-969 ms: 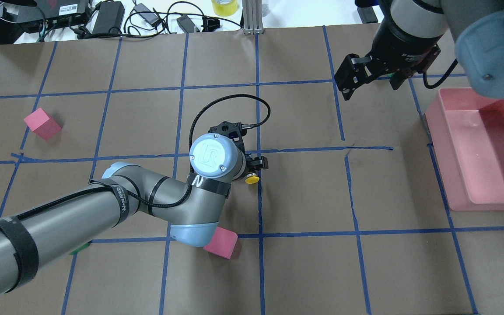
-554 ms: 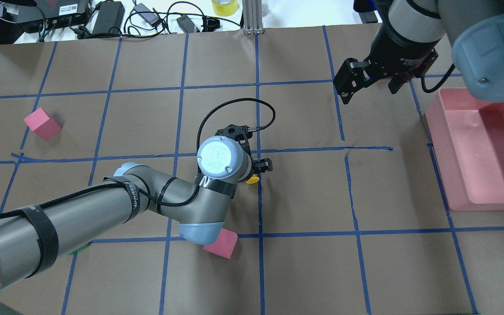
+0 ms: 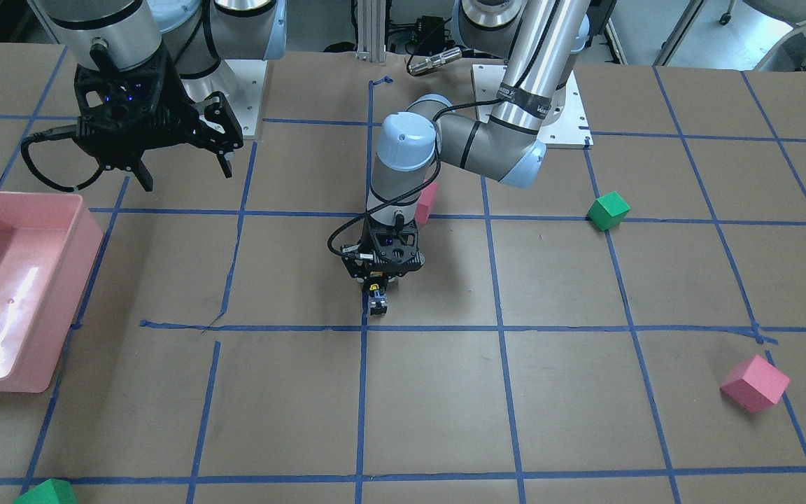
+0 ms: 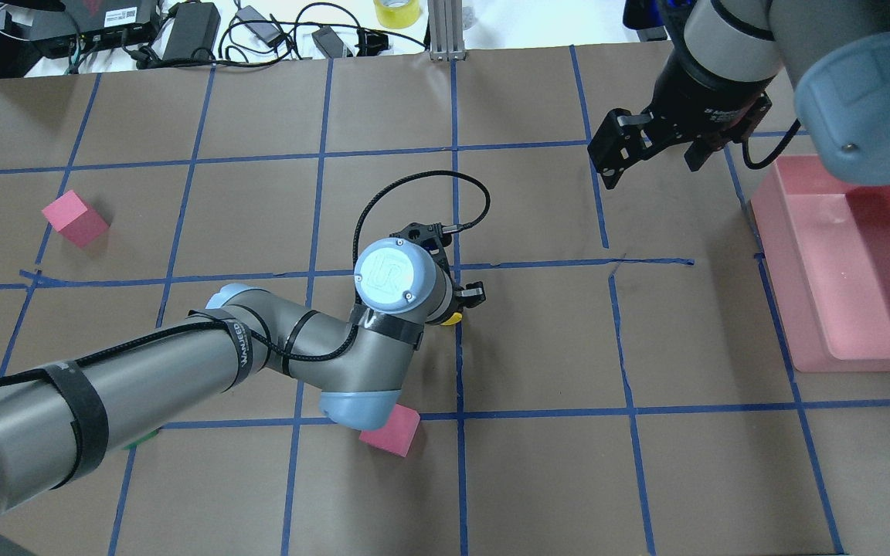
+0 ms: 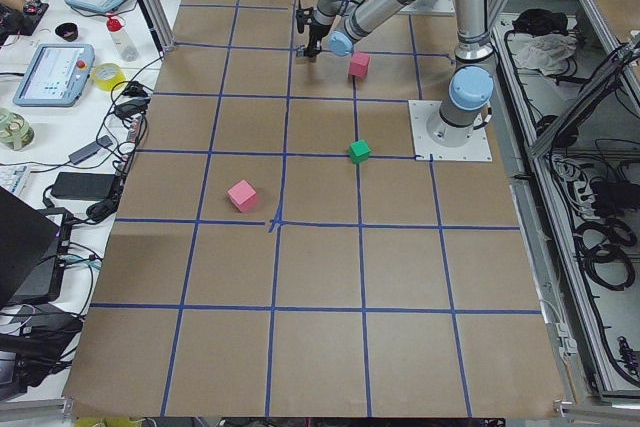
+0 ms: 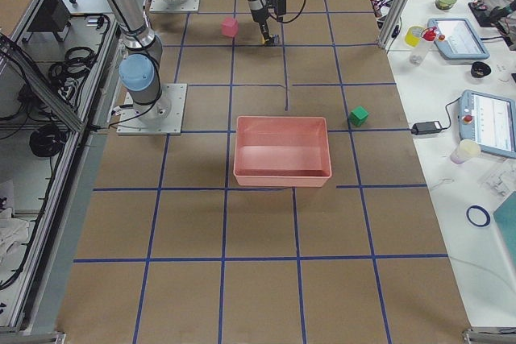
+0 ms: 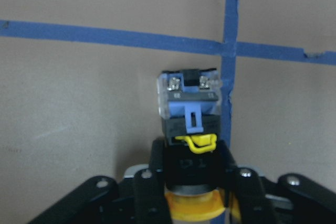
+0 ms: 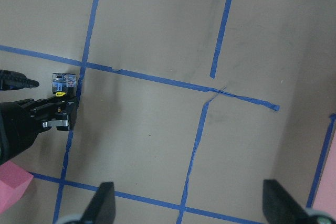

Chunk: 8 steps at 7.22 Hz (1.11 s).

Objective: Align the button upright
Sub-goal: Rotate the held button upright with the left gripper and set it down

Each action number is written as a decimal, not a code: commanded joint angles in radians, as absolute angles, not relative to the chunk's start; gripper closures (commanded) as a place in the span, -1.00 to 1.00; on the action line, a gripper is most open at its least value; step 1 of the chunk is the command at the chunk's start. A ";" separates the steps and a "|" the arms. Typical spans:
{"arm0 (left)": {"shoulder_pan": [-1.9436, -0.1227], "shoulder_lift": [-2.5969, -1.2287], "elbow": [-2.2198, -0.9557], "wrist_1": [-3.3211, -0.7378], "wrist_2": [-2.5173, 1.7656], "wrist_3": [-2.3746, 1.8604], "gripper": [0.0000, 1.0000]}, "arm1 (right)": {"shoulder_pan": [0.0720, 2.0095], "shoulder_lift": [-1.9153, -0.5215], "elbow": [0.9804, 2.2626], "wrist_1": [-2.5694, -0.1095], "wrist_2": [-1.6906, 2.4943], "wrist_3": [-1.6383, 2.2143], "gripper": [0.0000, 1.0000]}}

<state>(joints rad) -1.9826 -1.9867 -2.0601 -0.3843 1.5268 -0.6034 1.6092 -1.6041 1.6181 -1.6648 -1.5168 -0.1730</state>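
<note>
The button lies (image 3: pixel 377 299) on its side while my left gripper points down. Next, I swing my left gripper level, with the yellow cap (image 7: pixel 194 206) up, before I put the button's base down.
The button (image 7: pixel 189 109) has a yellow cap, a black body and a grey-blue base. My left gripper (image 7: pixel 194 174) is shut on its black body, cap toward the wrist and base pointing down at the table by a blue tape crossing. In the front view the button (image 3: pixel 376 299) hangs under the left gripper (image 3: pixel 375 288). From overhead only a sliver of yellow cap (image 4: pixel 453 317) shows beside the left gripper (image 4: pixel 456 305). My right gripper (image 4: pixel 650 150) is open and empty, high at the far right; its wrist view shows the button (image 8: pixel 64 84) from a distance.
A pink tray (image 4: pixel 800 255) stands at the right edge. Pink cubes lie at the far left (image 4: pixel 74 218) and under the left elbow (image 4: pixel 391 431). A green cube (image 3: pixel 608 210) lies near the left arm's base, another (image 3: pixel 46 493) near the table's far edge.
My left wrist has come down and a little right, and the gripper has closed on the button, so less of the yellow cap shows from overhead. The right gripper has drifted slightly.
</note>
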 commanded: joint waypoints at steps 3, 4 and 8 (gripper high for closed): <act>-1.831 -1.953 -1.842 -0.822 1.204 -0.987 1.00 | 1.609 -1.603 1.618 -1.666 -1.517 -0.173 -1.00; -1.751 -1.953 -1.868 -0.825 1.011 -1.062 1.00 | 1.609 -1.603 1.618 -1.664 -1.517 -0.173 -1.00; -1.617 -1.979 -2.057 -0.824 0.513 -1.091 1.00 | 1.609 -1.603 1.618 -1.666 -1.517 -0.173 -1.00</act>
<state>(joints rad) -1.6346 -1.9733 -2.0012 -0.8240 0.6399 -1.0963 1.6091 -1.6030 1.6184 -1.6652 -1.5171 -0.1733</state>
